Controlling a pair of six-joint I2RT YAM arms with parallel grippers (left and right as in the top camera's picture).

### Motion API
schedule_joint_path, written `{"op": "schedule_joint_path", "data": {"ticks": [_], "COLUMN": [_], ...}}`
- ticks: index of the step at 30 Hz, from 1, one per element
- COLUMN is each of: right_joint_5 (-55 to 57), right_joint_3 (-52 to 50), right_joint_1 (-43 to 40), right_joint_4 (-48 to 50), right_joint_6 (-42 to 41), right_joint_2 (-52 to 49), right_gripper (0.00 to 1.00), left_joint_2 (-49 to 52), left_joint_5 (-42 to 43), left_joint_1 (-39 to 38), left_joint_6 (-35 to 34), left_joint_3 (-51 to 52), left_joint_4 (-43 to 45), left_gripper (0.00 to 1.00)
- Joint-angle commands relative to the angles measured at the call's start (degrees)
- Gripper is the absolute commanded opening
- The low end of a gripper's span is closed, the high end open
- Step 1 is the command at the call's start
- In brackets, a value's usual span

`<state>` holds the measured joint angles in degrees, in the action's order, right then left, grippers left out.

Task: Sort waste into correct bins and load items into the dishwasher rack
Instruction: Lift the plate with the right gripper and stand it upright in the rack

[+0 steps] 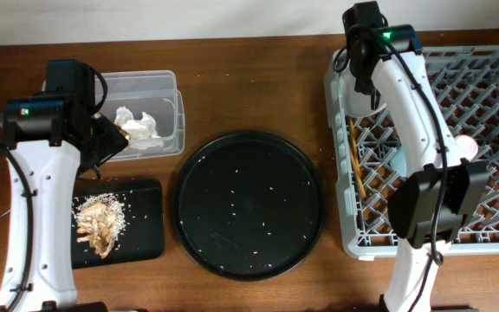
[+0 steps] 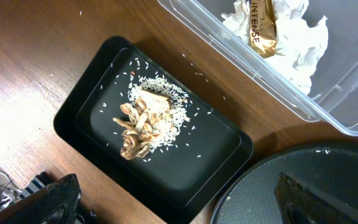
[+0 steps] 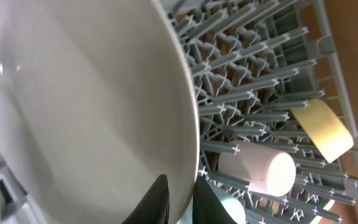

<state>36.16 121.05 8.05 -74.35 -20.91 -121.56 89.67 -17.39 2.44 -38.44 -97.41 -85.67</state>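
The pale grey plate [image 1: 359, 97] is on edge by the rack's side [image 1: 332, 111], clear of cups. I should now steady it with my right gripper until it leans there, then let go.
My right gripper [image 3: 179, 200] is shut on the rim of the pale grey plate [image 3: 73, 112], held on edge at the far left corner of the grey dishwasher rack [image 1: 483, 95]. In the rack lie a pink cup [image 3: 257, 171], a light blue cup [image 3: 230, 210], a small yellow bowl [image 3: 325, 127] and brown chopsticks [image 1: 355, 156]. My left gripper [image 2: 179, 208] is open and empty, above the far edge of the shallow black tray [image 2: 86, 106]. That tray holds food scraps with rice [image 2: 145, 121]. The clear tub [image 2: 328, 109] holds white tissue [image 2: 294, 40] and a brown wrapper [image 2: 260, 25].
A large round black tray [image 1: 249, 204] dotted with rice grains lies mid-table between the bins and the rack. The clear tub [image 1: 167, 82] stands behind the black tray [image 1: 145, 217] on the left. The right arm reaches across the rack's left half.
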Motion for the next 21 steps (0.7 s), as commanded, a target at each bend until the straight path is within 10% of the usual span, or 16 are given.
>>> {"op": "schedule_joint_path", "data": {"ticks": [1, 14, 21], "right_joint_5": [-7.21, -23.65, -38.05], "right_joint_3": [0.02, 0.02, 0.02], "right_joint_1": [0.61, 0.48, 0.57], "right_joint_4": [-0.63, -0.52, -4.52], "right_joint_6": [-0.57, -0.35, 4.17], "right_joint_2": [5.29, 15.78, 20.35], "right_gripper": [0.08, 0.06, 0.22], "left_joint_2": [-0.28, -0.28, -0.28], "left_joint_5": [-0.44, -0.44, -0.44], "left_joint_1": [0.24, 0.24, 0.24], "left_joint_6": [0.31, 0.31, 0.31], "left_joint_3": [-0.33, -0.33, -0.33], "left_joint_4": [0.04, 0.04, 0.07], "left_gripper": [1.00, 1.00, 1.00]}}
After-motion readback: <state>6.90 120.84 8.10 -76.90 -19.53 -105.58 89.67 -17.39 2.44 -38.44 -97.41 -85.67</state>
